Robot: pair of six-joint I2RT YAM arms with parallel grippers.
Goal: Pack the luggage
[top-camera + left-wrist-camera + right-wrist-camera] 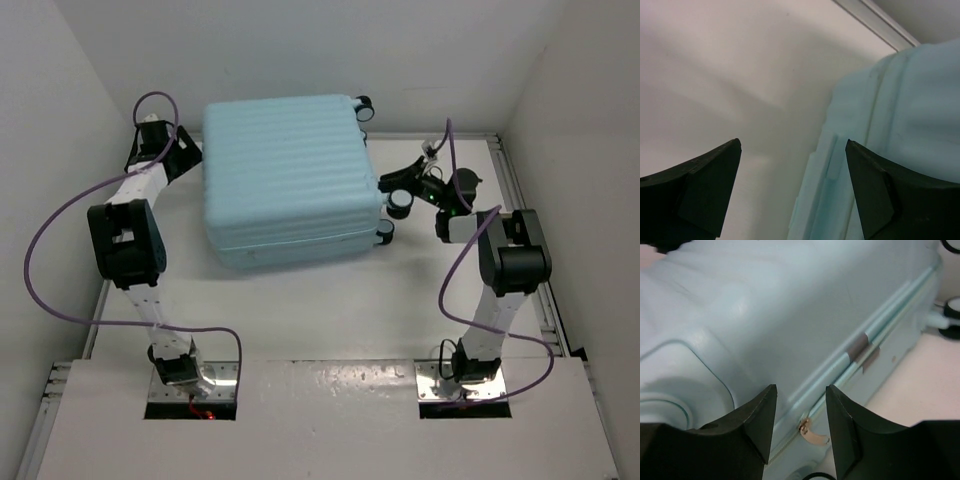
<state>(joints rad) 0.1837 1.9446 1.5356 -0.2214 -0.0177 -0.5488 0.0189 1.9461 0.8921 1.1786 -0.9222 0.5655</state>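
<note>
The robot's left gripper is in the way of the suitcase's far corner, so it should move back while the right gripper swings the wheel end closer.
The luggage, a pale aqua ribbed hard-shell suitcase, lies flat and closed on the white table, its black wheels pointing right. My left gripper is open at its far left side. In the left wrist view the gripper is empty, with the shell's edge by the right finger. My right gripper is mostly closed at the suitcase's right side. In the right wrist view it straddles the zip seam, and a gold zipper pull lies between the fingers, untouched.
White walls close in the table on the left, back and right. A metal rail runs along the right edge. Grey tape patches sit on the zip seam. A wheel shows at the right wrist view's far right.
</note>
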